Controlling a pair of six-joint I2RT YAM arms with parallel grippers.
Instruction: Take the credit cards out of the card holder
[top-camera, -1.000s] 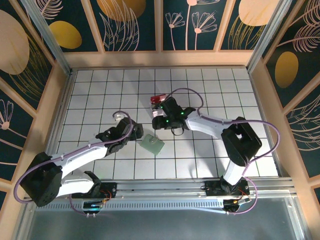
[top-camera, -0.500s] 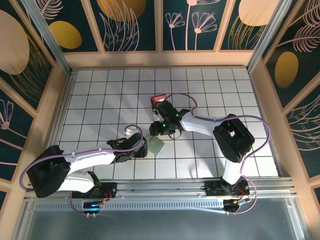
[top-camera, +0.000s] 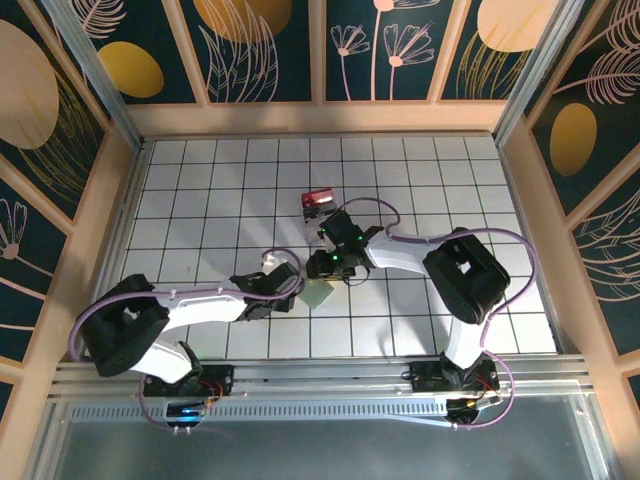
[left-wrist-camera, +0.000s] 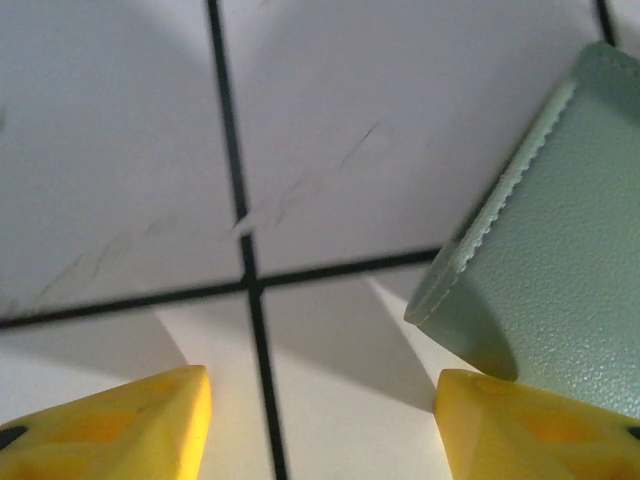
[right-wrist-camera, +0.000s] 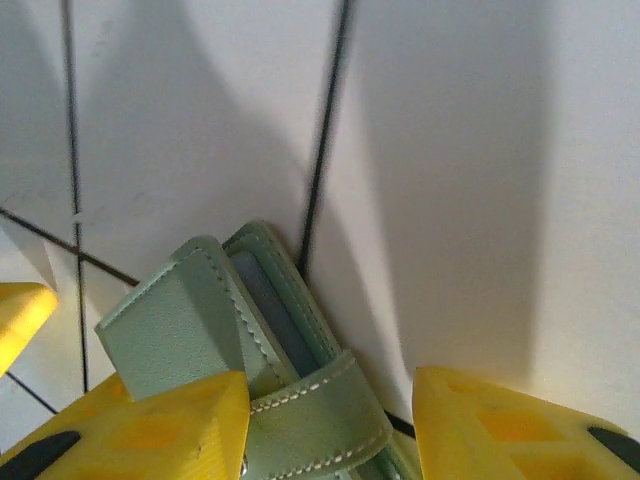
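The card holder is lying flat, and my right gripper's finger is over the card holder's strap (right-wrist-camera: 315, 418). Next, my left gripper should lift the whole card holder before my right gripper pinches it.
The card holder (top-camera: 318, 294) is a pale green stitched folder lying on the white tiles near the middle. My left gripper (top-camera: 292, 285) sits low at its left edge and is open. In the left wrist view bare tile lies between the yellow fingertips (left-wrist-camera: 110, 425), and the right tip meets the card holder's (left-wrist-camera: 560, 260) corner. My right gripper (top-camera: 323, 270) is at the holder's far side, open. It straddles the holder's strap (right-wrist-camera: 320, 420): one finger overlaps the leather and a gap remains at the other finger (right-wrist-camera: 510, 425). The credit cards are hidden; a blue-grey layer (right-wrist-camera: 270, 310) shows between the flaps.
A small white box with a red top (top-camera: 317, 199) stands just beyond the right gripper. Wooden walls (top-camera: 320, 118) enclose the tiled floor. Open tiles stretch to the left and right of the arms. The left gripper's yellow tip (right-wrist-camera: 20, 310) shows at the right wrist view's left edge.
The left arm has swung right and lowered to the holder's left edge, its jaws narrowing. The right gripper has come down from near the red-topped box onto the holder, jaws also narrowing.
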